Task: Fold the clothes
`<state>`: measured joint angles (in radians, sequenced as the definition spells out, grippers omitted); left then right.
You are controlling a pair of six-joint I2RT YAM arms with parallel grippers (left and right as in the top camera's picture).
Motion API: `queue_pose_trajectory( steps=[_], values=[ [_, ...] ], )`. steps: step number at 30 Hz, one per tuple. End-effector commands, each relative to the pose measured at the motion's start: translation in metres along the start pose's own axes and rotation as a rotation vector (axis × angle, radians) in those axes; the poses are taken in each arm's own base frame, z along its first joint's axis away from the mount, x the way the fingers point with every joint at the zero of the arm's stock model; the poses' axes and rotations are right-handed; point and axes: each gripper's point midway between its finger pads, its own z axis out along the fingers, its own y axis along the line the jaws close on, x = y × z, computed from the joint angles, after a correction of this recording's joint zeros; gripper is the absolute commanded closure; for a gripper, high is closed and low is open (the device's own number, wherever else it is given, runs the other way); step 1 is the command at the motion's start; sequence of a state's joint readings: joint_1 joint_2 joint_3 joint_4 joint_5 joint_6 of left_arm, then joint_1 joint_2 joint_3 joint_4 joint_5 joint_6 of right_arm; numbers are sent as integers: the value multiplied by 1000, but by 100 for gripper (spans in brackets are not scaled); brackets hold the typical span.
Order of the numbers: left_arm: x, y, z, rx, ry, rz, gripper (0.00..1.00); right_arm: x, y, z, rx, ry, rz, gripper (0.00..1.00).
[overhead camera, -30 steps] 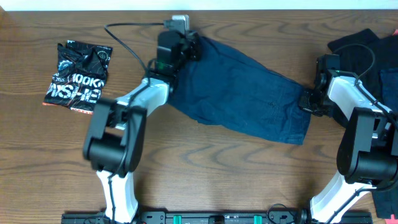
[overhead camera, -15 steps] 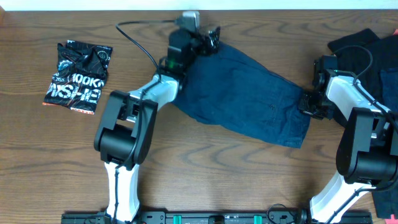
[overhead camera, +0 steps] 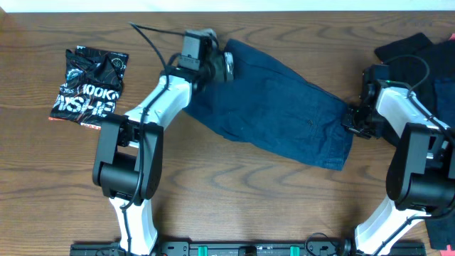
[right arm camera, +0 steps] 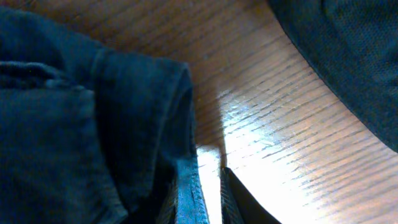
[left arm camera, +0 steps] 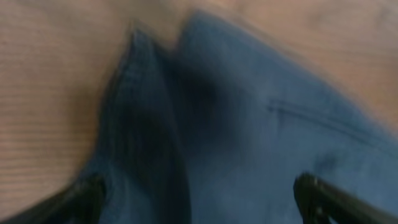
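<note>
My left gripper needs to straighten the dark navy garment (overhead camera: 277,103) before folding. The garment slants away from me toward its far end, so the gripper should pull that end (overhead camera: 244,70) closer.
The dark navy garment (overhead camera: 281,107) lies slantwise across the middle of the table, one of the clothes here. My left gripper (overhead camera: 225,65) hovers over its far-left corner, wide open. In the blurred left wrist view its fingers (left arm camera: 326,200) straddle the navy cloth (left arm camera: 249,143) without holding it. At the garment's right edge is my right gripper (overhead camera: 352,117). In the right wrist view a dark finger (right arm camera: 239,200) stands a thin gap away from the cloth's hem (right arm camera: 188,186). The right gripper (right arm camera: 206,183) is slightly open, its other finger in front of the cloth.
A black package with white lettering (overhead camera: 89,89) lies at the far left. Black cloth (overhead camera: 405,50) and blue cloth (overhead camera: 446,92) are piled at the right edge behind my right arm. The black cloth (right arm camera: 348,62) also fills the right wrist view's upper right.
My left gripper has opened, let go of the garment's far-left corner and swung back leftward. The right jaws have parted a little from the hem.
</note>
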<state>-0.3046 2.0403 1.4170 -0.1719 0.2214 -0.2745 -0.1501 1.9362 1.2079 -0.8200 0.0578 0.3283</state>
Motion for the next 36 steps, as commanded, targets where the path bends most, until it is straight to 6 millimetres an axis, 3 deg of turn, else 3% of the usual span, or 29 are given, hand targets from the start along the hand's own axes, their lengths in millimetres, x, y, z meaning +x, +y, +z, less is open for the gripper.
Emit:
queue_pose_trajectory(
  steps=[1, 6, 9, 16, 21, 22, 23, 24, 27, 29, 32, 36],
  values=[
    [12, -2, -2, -2, 47, 76, 2, 10, 6, -8, -106, 31, 19, 74],
    [40, 5, -1, -31, 149, 63, 2, 15, 33, -36, -318, 22, -103, 57],
    [57, 9, -1, -46, 205, 56, 2, 30, 48, -41, -415, 75, -161, 57],
    [97, 7, -2, -65, 320, 66, 34, 32, 45, -38, -378, 79, -158, 61],
    [119, -1, -3, -66, 375, 88, 31, 28, 42, -37, -359, 62, -156, 60],
    [121, -2, -3, -65, 379, 91, 34, 26, 42, -37, -356, 56, -156, 60],
    [122, -3, -3, -65, 383, 94, 49, 25, 42, -37, -357, 52, -156, 62],
    [124, -4, -3, -65, 390, 95, 69, 25, 43, -37, -357, 53, -156, 65],
    [134, -3, -7, -85, 428, 49, 92, 27, 41, -36, -348, 60, -156, 82],
    [147, -3, -14, -92, 488, -13, 94, 25, 33, -34, -299, 48, -155, 89],
    [180, -10, -34, -105, 646, -192, 94, 12, 13, -29, -175, -2, -139, 89],
    [223, -37, -68, -109, 873, -390, 94, -13, 2, -28, -90, -109, -132, 87]
  ],
)
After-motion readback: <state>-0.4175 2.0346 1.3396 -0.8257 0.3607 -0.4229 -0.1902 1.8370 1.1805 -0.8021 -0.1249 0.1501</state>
